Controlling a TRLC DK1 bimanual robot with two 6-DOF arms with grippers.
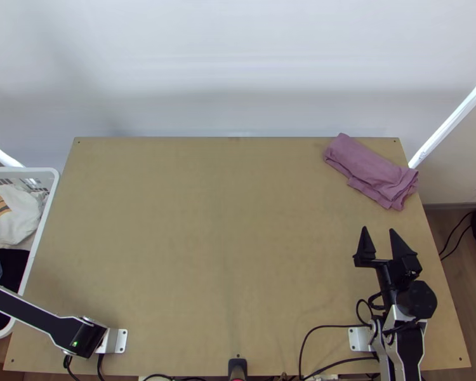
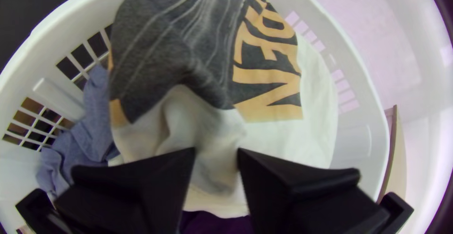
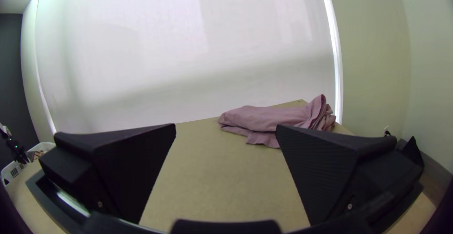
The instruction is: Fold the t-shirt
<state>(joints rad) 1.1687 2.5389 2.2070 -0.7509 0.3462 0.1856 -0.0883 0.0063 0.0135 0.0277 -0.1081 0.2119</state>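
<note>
The white and dark grey shirt (image 1: pixel 11 216) is bunched up on top of the blue cloth (image 2: pixel 94 123). Only the shirt will come away when I lift it.
Two t-shirt-like cloths show. A mauve one (image 1: pixel 372 166) lies folded into a long, layered bundle at the table's back right corner; the right wrist view shows the same bundle (image 3: pixel 269 117). A white and dark grey shirt with orange lettering (image 1: pixel 19 213) lies bunched in the basket. My right gripper (image 1: pixel 378 229) stands open over the table's right side, nearer than the mauve cloth and apart from it; its fingers are wide apart in the right wrist view (image 3: pixel 225 128). My left gripper (image 2: pixel 216 151) is over the basket, partly open, with the white part of the shirt (image 2: pixel 198 121) beyond its fingertips.
A white laundry basket (image 1: pixel 41 232) stands at the table's left edge, with a blue cloth (image 2: pixel 94 116) and a dark purple cloth (image 2: pixel 214 222) in it too. Black cables (image 1: pixel 311 336) run along the near edge. Bare tabletop (image 1: pixel 219 235) spans the middle.
</note>
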